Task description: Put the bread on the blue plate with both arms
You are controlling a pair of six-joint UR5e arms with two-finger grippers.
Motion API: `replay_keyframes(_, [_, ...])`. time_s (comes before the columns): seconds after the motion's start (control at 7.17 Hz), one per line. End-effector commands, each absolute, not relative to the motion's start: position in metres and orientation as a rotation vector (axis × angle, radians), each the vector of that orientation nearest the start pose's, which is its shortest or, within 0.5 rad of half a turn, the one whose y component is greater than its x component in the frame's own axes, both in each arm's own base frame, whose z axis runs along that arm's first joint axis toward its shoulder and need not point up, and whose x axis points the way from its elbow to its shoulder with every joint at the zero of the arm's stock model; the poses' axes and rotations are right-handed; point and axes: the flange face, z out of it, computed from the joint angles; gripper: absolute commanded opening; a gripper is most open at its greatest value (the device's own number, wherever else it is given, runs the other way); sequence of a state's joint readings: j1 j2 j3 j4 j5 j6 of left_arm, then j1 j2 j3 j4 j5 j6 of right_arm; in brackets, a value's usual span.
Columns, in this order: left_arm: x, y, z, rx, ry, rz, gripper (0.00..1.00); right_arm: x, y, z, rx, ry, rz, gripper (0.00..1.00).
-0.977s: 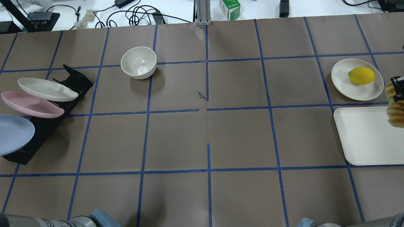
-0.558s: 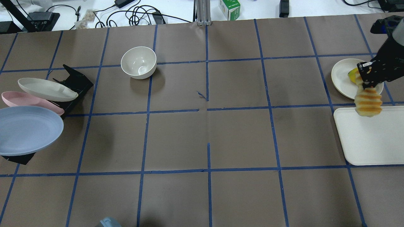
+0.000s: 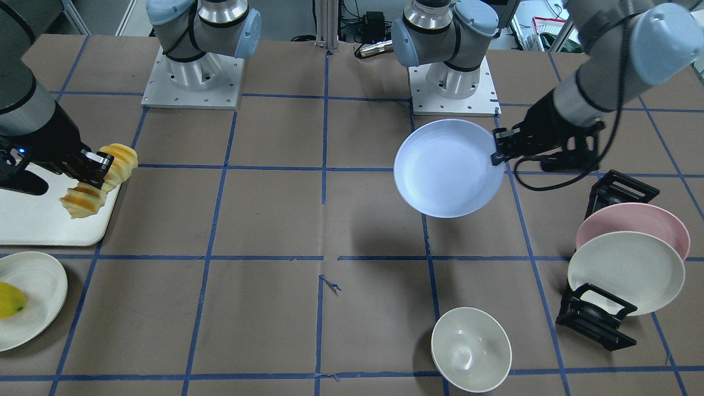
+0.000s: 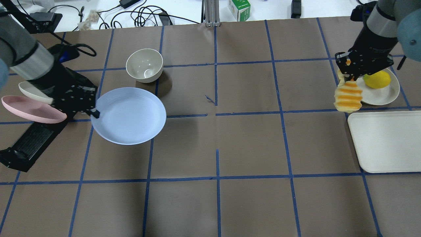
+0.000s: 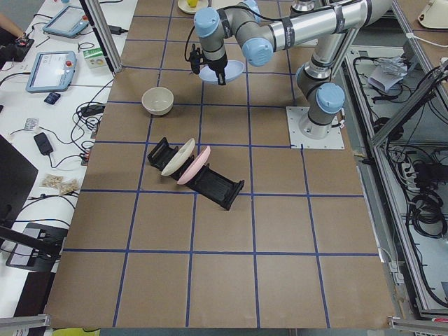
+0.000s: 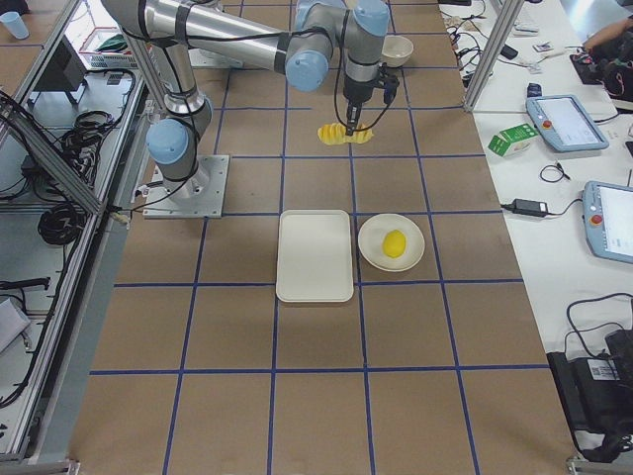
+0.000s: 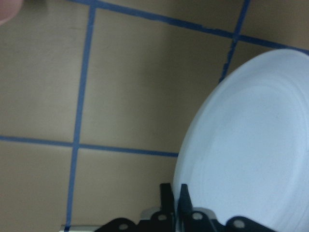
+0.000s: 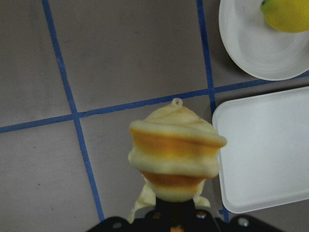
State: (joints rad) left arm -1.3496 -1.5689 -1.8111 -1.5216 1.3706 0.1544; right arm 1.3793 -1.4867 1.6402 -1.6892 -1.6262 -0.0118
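Note:
I should now lower the blue plate (image 3: 449, 168) with my left gripper onto the middle of the table (image 3: 315, 230), since the plate is face up and that spot is clear, and let go once it lies flat.
The blue plate (image 4: 128, 116) hangs roughly level above the table, left of centre, apart from the rack. My left gripper (image 4: 94, 112) is shut on its left rim; the wrist view shows the jaws pinching the plate's edge (image 7: 251, 145). It also shows in the front view (image 3: 448, 168). The bread (image 4: 348, 95), a cream loaf with orange stripes, hangs in the air from my right gripper (image 4: 347, 77), which is shut on its upper part. It sits left of the tray's far corner. The right wrist view shows the bread (image 8: 174, 154) above a blue tape line.
A white bowl (image 4: 144, 65) stands just behind the blue plate. A black rack (image 4: 29, 144) at the left holds a pink plate (image 4: 29, 110) and a cream plate (image 4: 33, 92). At the right are a white tray (image 4: 384, 141) and a cream plate (image 4: 383, 95) with a lemon (image 4: 376, 79).
The left gripper has carried the blue plate off the rack and rightward toward the table's middle. The right gripper has moved the bread leftward, off the tray area.

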Motion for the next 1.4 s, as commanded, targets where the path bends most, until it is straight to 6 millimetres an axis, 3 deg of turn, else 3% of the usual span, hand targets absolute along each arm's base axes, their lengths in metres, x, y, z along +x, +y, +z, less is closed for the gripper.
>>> replay_keyframes(0.0, [-0.157,-0.470,0.301,-0.091,3.523,0.060,0.00,0.086,-0.532,0.431,0.308,3.151,0.034,0.00])
replay_keyframes(0.14, [-0.184,-0.469,0.270,-0.099,3.529,-0.044,0.00,0.111,-0.533,0.425,0.338,3.114,0.039,0.00])
replay_keyframes(0.28, [-0.195,-0.475,0.249,-0.066,3.530,-0.108,0.00,0.131,-0.532,0.420,0.374,3.110,0.047,0.00])
replay_keyframes(0.42, [-0.214,-0.471,0.233,-0.001,3.526,-0.061,0.00,0.155,-0.531,0.414,0.353,3.114,0.041,0.00])
replay_keyframes(0.56, [-0.236,-0.468,0.227,0.097,3.520,-0.148,0.00,0.180,-0.534,0.406,0.319,3.114,0.006,0.00])
replay_keyframes(0.84, [-0.240,-0.467,0.191,0.093,3.500,-0.035,0.00,0.230,-0.532,0.385,0.299,3.113,-0.009,0.00])
replay_keyframes(0.98, [-0.241,-0.476,0.193,0.122,3.502,-0.137,0.00,0.241,-0.533,0.375,0.295,3.114,0.006,0.00])
replay_keyframes(1.26, [-0.239,-0.484,0.195,0.135,3.492,-0.254,0.99,0.263,-0.535,0.353,0.236,3.124,0.027,0.00])
